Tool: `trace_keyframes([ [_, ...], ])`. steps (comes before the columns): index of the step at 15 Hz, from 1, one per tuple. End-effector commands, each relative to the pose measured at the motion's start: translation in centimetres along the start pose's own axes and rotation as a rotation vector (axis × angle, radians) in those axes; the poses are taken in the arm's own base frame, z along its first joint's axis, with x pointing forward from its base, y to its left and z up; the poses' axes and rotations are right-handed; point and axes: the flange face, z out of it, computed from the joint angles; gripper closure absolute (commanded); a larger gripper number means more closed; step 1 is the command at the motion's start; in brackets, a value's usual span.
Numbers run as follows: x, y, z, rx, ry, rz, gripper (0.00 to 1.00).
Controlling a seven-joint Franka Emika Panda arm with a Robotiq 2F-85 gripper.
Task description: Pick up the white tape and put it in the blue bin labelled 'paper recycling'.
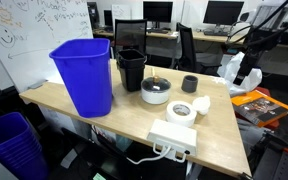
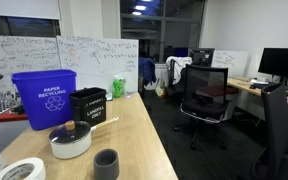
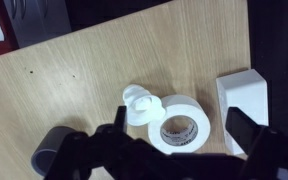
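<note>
My gripper keeps moving down until one finger goes into the tape's hole and there is one on either side of the tape's rim (image 3: 155, 135). The white tape lies flat with its open hole (image 3: 180, 131) facing my gripper.
The white tape (image 3: 184, 125) lies flat on the wooden table, and it shows in both exterior views (image 1: 181, 111) (image 2: 22, 171). In the wrist view my gripper (image 3: 177, 140) hangs above it, open and empty, with one dark finger on either side of the roll. A small white cup (image 3: 141, 103) touches the tape's edge. The blue bin (image 1: 84, 75) stands upright at the far end of the table. Its label "paper recycling" shows in an exterior view (image 2: 44, 97).
A black bin (image 1: 131, 68) stands next to the blue bin. A white saucepan (image 1: 156, 90), a dark cup (image 1: 189, 84) and a white box (image 1: 174, 137) lie near the tape. A stack of blue bins (image 1: 14, 145) stands on the floor. Office chairs stand beyond the table.
</note>
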Motion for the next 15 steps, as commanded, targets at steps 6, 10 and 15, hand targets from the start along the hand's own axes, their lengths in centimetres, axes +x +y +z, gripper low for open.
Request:
trace_keyframes([
  [6,3.2,-2.8,6.2,0.040,0.067,-0.091,0.00],
  [10,4.6,-3.5,10.1,0.012,0.094,-0.186,0.00],
  [15,6.4,-2.5,14.0,-0.031,0.151,-0.248,0.00],
])
